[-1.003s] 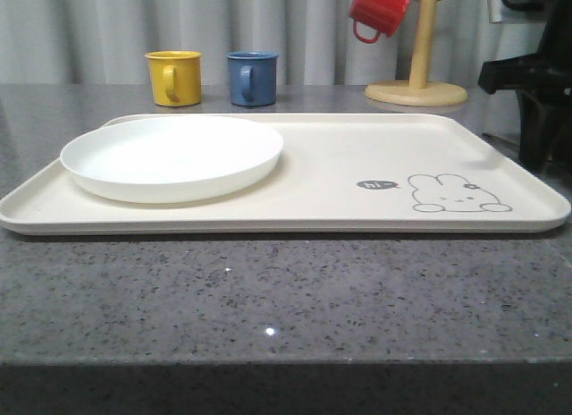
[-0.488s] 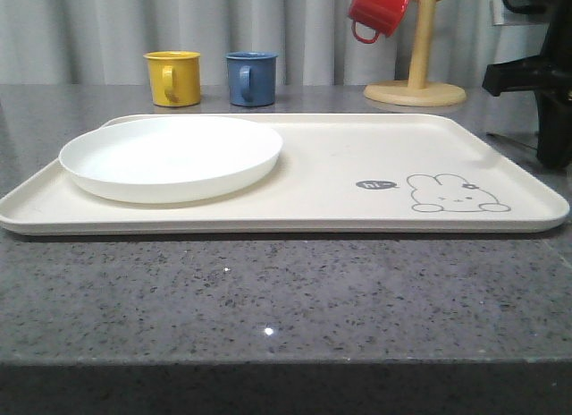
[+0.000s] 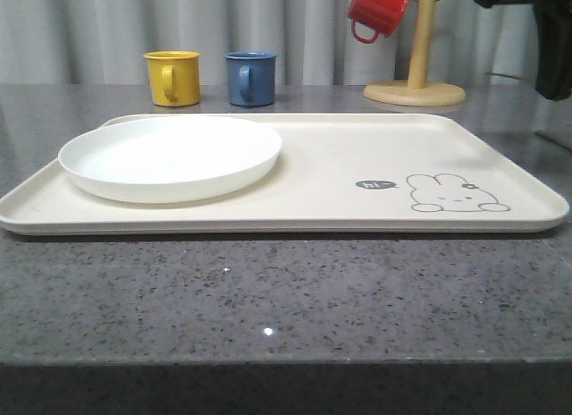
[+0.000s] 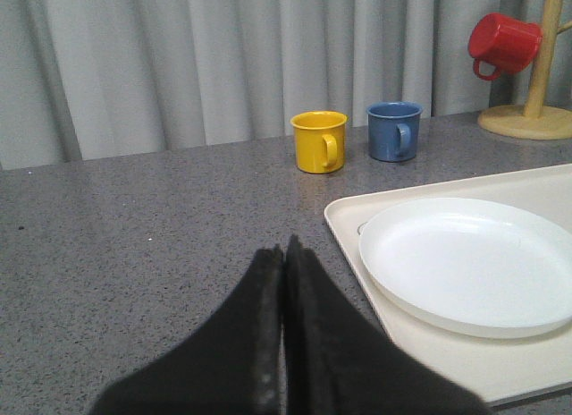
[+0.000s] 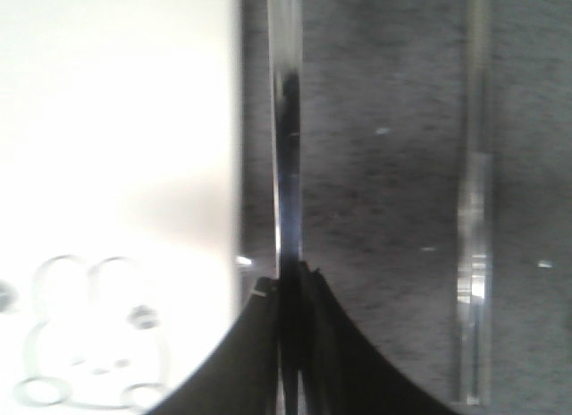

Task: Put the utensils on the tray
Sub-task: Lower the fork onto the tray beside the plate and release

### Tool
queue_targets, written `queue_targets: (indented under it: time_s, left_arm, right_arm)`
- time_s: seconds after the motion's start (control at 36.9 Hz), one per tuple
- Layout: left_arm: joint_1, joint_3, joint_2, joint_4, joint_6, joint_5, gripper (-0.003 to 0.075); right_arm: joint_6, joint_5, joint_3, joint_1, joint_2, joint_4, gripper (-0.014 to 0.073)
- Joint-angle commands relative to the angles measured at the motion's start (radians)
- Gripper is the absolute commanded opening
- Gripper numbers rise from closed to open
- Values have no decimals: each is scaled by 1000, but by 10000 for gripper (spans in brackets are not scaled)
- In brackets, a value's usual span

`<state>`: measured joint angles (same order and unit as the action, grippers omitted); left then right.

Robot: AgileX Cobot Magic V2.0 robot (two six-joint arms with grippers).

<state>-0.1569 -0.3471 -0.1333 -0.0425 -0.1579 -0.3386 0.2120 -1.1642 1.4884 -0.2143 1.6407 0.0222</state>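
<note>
The utensil's handle (image 5: 287, 138) runs parallel to the tray's rim, so my right gripper keeps going to the open space (image 3: 338, 172) beside the white plate and lets go there.
My right gripper (image 5: 290, 276) is shut on a slim shiny metal utensil (image 5: 286, 147), whose shaft runs straight out from the jaws just off the right rim of the cream tray (image 5: 134, 120). The view is too blurred to tell which utensil it is. A second slim silver utensil (image 5: 471, 236) lies on the grey counter further from the tray. In the front view the right arm (image 3: 547, 39) hangs high at the far right, past the right rim of the tray (image 3: 340, 165) with its rabbit drawing (image 3: 458, 193). My left gripper (image 4: 284, 249) is shut and empty, well above the counter beside the tray's left rim (image 4: 349, 227).
A round white plate (image 3: 170, 156) sits on the tray's left half. Behind the tray stand a yellow mug (image 3: 172, 77) and a blue mug (image 3: 250, 78). A red mug (image 3: 380, 8) hangs on a wooden mug tree (image 3: 420, 66) at the back right.
The right arm has risen from beside the tray's right edge to the top right corner of the front view. The tray, plate and mugs have not moved.
</note>
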Motion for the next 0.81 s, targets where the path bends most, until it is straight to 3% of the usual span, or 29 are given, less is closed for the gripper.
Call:
queue_targets:
  time_s: [0.0,0.16,0.3,0.79]
  left_arm:
    - [4,-28,-12,-9,10,79,-18]
    - [4,-28,-12,-9,10,79,-18]
    - [4,-28,-12,-9,10,79,-18]
    - [4,-28,-12,-9,10,79,-18]
  right_arm:
    - [50,11,48,-88,-46,16,-46]
    - [111,90,52,-236,-28,16,-46]
    - [178,111,58,-291,14,15,-46]
    - [380,174,145,-305,163,-34,-46]
